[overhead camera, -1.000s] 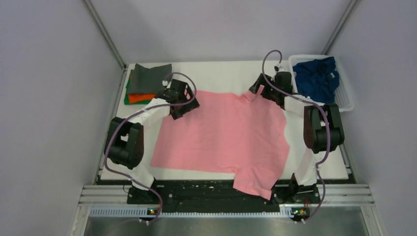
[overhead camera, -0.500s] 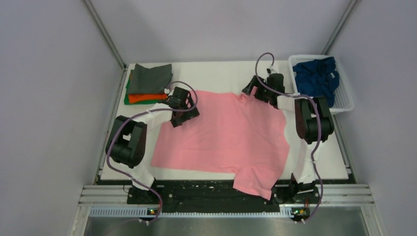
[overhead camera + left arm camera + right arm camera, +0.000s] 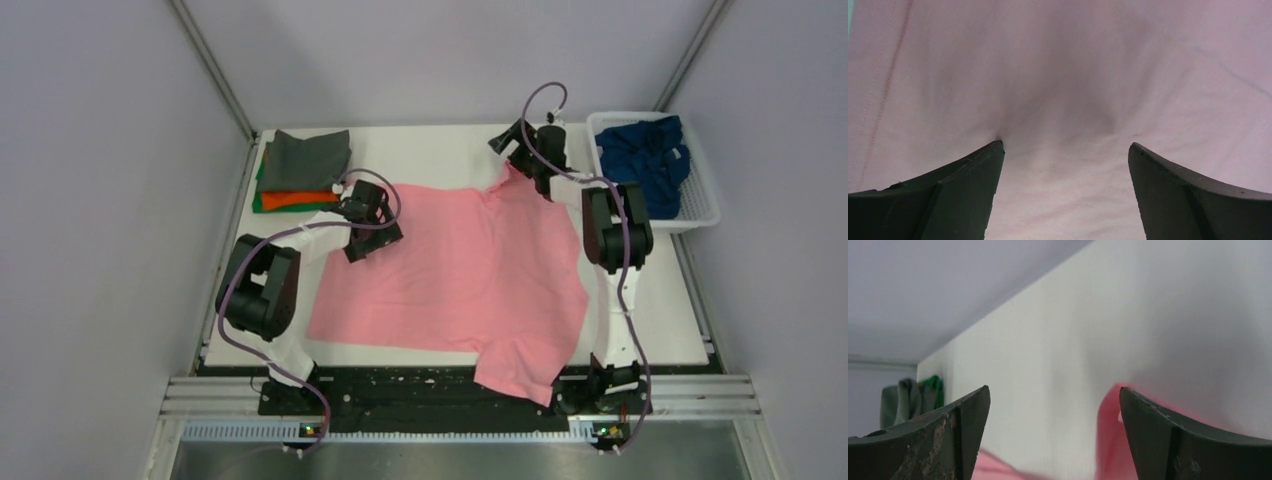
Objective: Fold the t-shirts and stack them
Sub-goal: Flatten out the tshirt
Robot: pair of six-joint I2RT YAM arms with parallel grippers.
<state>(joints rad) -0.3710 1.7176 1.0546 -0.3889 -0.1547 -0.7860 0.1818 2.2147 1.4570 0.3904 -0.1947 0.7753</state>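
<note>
The pink t-shirt's near sleeve droops over the table edge (image 3: pixel 518 378), so my right gripper should go back onto the t-shirt's far shoulder (image 3: pixel 532 194) and pull the t-shirt farther in.
A pink t-shirt (image 3: pixel 460 280) lies spread flat on the white table, one sleeve hanging over the near edge. My left gripper (image 3: pixel 372 232) is open, its tips down on the shirt's far left part, with pink cloth (image 3: pixel 1063 75) filling the left wrist view and the gripper (image 3: pixel 1065 150) astride it. My right gripper (image 3: pixel 512 148) is open at the far sleeve; in its wrist view the gripper (image 3: pixel 1052 392) has pink cloth (image 3: pixel 1108 440) beside the right finger, not clamped. Dark grey (image 3: pixel 305 160), orange (image 3: pixel 290 198) and green (image 3: pixel 262 203) shirts lie stacked far left. A navy blue shirt (image 3: pixel 640 160) lies crumpled.
The navy shirt sits in a white lattice basket (image 3: pixel 705 205) at the table's far right. The folded stack also shows far off in the right wrist view (image 3: pixel 903 400). Grey walls and metal frame posts enclose the table on three sides.
My right gripper has moved toward the far edge, and the far sleeve now points farther out. My left gripper has shifted slightly nearer and lower on the shirt's left part.
</note>
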